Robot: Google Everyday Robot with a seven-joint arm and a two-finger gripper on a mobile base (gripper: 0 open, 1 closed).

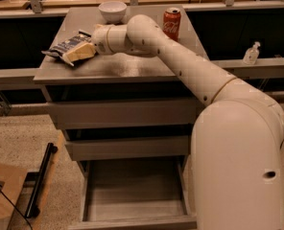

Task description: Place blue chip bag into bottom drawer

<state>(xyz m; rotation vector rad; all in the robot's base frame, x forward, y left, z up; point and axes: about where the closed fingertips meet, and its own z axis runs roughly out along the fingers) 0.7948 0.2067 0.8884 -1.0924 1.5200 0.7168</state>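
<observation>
I should go on reaching in until my fingers grip the bag point(66, 47), because my gripper is low over the blue chip bag's near edge point(67, 60) and clear of the white bowl.
The blue chip bag point(64, 45) lies on the left part of the grey cabinet's top point(132, 63), crinkly dark blue with white lettering. My gripper point(78, 52) reaches in from the right and sits over the bag's near right edge, low on the cabinet top, hiding part of the bag. The bottom drawer point(132, 222) is pulled out at the foot of the cabinet, with nothing visible in its shallow grey box. The two drawers above it are closed.
A red soda can point(171, 23) and a white bowl point(112, 10) stand at the back of the cabinet top. My arm and body fill the right side. A black bar point(41, 180) and a cardboard box point(0, 195) lie on the floor at left.
</observation>
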